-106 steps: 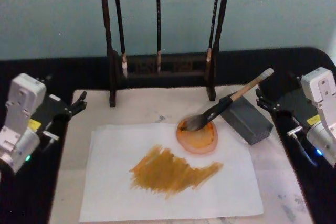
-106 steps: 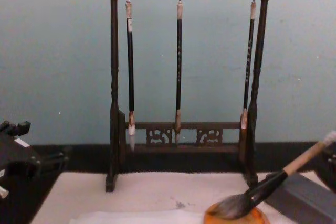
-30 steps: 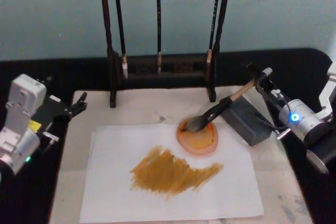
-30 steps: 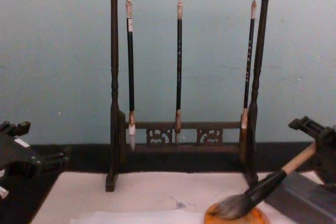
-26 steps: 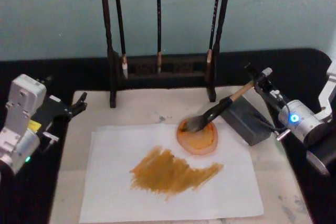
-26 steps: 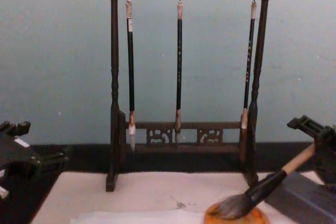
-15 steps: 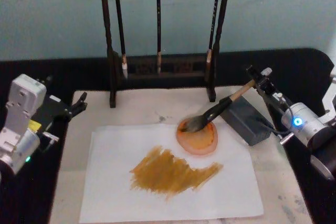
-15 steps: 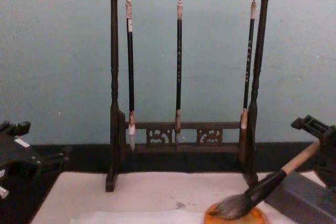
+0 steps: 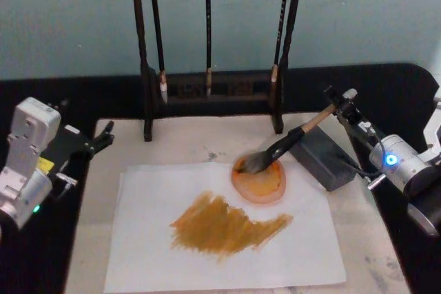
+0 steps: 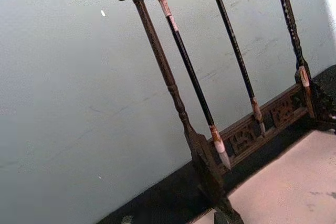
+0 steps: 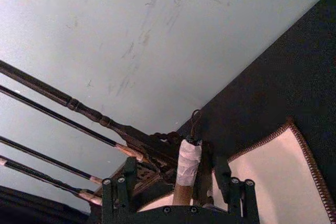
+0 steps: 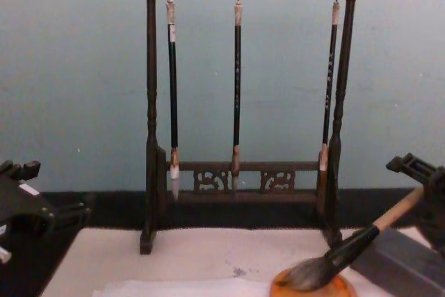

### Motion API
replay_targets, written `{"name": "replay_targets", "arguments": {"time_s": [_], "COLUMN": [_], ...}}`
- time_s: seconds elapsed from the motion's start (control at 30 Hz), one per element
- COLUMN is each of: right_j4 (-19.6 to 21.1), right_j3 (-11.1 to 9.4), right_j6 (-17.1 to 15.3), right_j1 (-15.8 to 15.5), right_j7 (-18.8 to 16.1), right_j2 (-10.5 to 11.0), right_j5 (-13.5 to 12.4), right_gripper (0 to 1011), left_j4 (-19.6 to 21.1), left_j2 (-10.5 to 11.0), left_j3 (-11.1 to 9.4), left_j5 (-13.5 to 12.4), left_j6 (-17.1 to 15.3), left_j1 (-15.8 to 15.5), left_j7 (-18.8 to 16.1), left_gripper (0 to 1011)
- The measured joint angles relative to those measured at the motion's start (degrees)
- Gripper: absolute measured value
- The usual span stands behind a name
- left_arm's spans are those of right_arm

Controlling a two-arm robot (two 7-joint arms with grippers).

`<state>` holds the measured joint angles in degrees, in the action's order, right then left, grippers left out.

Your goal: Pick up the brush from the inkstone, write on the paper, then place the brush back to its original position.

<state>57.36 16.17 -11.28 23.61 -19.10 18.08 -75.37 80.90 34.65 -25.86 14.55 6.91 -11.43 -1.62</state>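
Observation:
The grey bristles (image 12: 308, 275) rest with their tips down in the round orange dish (image 12: 338, 288), so the robot should expect a hidden orange stain on them when it lifts the brush.
The brush (image 9: 289, 142) lies slanted, its grey bristles in a round orange dish (image 9: 260, 182) and its handle leaning on the grey inkstone block (image 9: 322, 156). My right gripper (image 9: 342, 103) is at the whitish handle end, open, with its fingers on either side of the handle. In the right wrist view the handle end (image 11: 188, 161) stands between the fingers. The chest view shows the brush (image 12: 348, 245) rising toward the right gripper (image 12: 417, 172). The white paper (image 9: 158, 239) carries an orange-brown smear. My left gripper (image 9: 103, 135) rests open at the left of the mat.
A dark wooden rack (image 9: 207, 91) with three thin hanging brushes stands behind the cream mat (image 9: 186, 139), close to the brush handle. The rack (image 12: 236, 179) fills the chest view's middle. Black tabletop borders the mat on both sides.
The right arm was already at the brush's handle end, then drifted slightly right. Brush, paper and left arm have stayed put.

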Motion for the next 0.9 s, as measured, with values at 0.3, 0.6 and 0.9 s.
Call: {"name": "replay_targets", "arguments": {"time_s": [0.3, 0.6, 0.9], "right_j4": [-0.1, -0.1, -0.1], "right_j3": [-0.1, -0.1, -0.1], "right_j6": [-0.1, -0.2, -0.2], "right_j1": [0.1, 0.1, 0.1], "right_j7": [0.0, 0.0, 0.0], "right_j2": [0.0, -0.1, -0.1], "right_j5": [0.0, 0.0, -0.1], "right_gripper": [739, 442, 184], "left_j4": [0.0, 0.0, 0.0], "left_j2": [0.0, 0.0, 0.0], "left_j3": [0.0, 0.0, 0.0], "left_j5": [0.0, 0.0, 0.0], "left_j6": [0.0, 0.0, 0.0], "left_j1": [0.0, 0.0, 0.0], "left_j7": [0.0, 0.0, 0.0], "left_gripper": [1010, 1009, 1009]}}
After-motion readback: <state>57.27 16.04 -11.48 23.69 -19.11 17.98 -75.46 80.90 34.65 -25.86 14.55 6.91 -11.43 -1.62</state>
